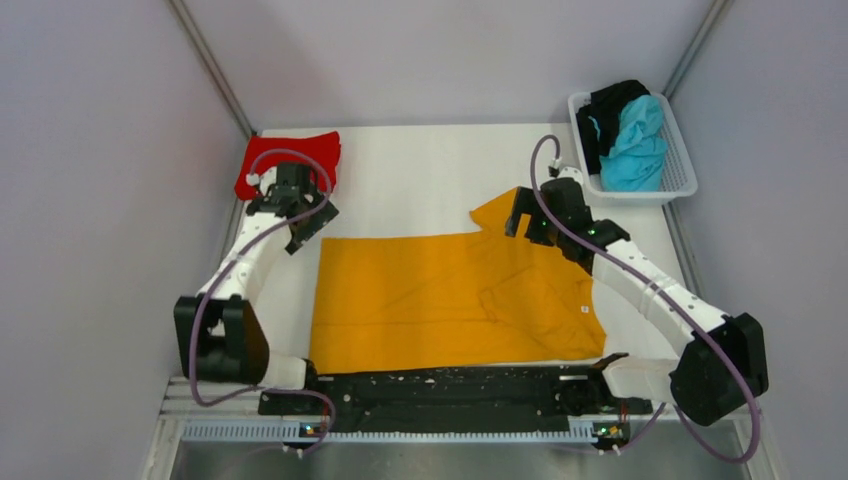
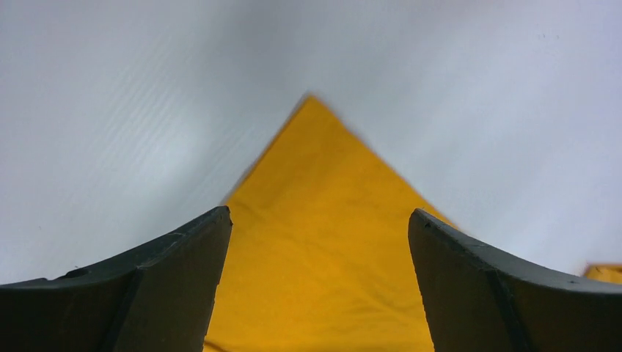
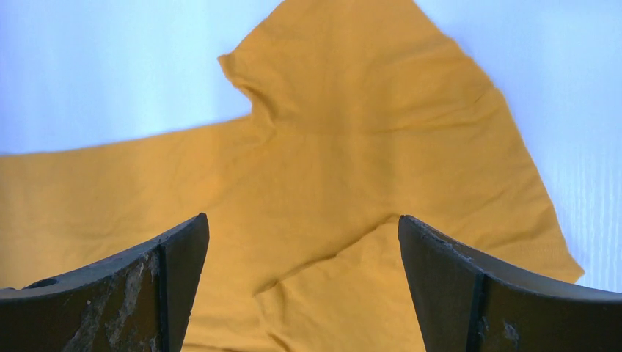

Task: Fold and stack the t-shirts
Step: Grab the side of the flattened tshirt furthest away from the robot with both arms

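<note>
The sleeve [image 1: 495, 210] sticks out from the orange-yellow t-shirt's far edge [image 1: 405, 238], so it will turn inward together with that edge when the robot folds the edge over.
The orange-yellow t-shirt [image 1: 440, 300] lies spread on the white table, partly folded, one sleeve sticking out at its far right. My left gripper [image 1: 312, 228] is open and empty above the shirt's far left corner [image 2: 315, 242]. My right gripper [image 1: 520, 222] is open and empty above the sleeve area [image 3: 352, 183]. The red t-shirt [image 1: 262, 160] lies neatly folded at the table's far left, just behind the left gripper. The turquoise t-shirt [image 1: 636, 148] and the black t-shirt [image 1: 606, 108] are crumpled in a white basket [image 1: 684, 180] at the far right.
Grey walls close in the table on the left, right and back. The black arm mount [image 1: 440, 388] runs along the near edge. The white table top [image 1: 420, 170] shows behind the orange-yellow shirt.
</note>
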Controlling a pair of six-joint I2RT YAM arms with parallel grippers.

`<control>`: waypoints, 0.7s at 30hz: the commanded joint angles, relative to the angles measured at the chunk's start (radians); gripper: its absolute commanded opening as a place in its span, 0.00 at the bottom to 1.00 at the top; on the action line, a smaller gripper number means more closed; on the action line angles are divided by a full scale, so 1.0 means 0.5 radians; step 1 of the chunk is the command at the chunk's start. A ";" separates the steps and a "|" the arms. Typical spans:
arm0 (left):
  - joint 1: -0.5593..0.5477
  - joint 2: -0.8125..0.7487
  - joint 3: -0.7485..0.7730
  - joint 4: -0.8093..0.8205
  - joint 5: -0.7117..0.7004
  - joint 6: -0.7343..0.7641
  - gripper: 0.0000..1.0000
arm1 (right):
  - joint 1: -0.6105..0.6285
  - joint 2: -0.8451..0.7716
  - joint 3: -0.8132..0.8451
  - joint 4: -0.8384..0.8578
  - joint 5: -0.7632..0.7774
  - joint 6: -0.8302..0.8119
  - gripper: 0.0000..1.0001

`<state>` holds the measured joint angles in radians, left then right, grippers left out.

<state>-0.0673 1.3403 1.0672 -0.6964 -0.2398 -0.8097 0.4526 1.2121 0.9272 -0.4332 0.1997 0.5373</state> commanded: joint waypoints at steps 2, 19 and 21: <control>0.062 0.507 0.359 0.121 -0.090 0.260 0.92 | -0.083 0.104 0.126 0.152 0.057 -0.093 0.99; 0.178 1.287 0.600 0.125 0.174 0.253 0.59 | -0.146 0.110 -0.038 0.149 0.029 -0.101 0.99; 0.180 1.258 0.548 0.120 0.174 0.253 0.56 | -0.147 0.116 -0.042 0.149 0.040 -0.100 0.99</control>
<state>0.0181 1.9530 1.3624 -0.6300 -0.1806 -0.6777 0.3920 1.2682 0.9089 -0.3851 0.2111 0.4973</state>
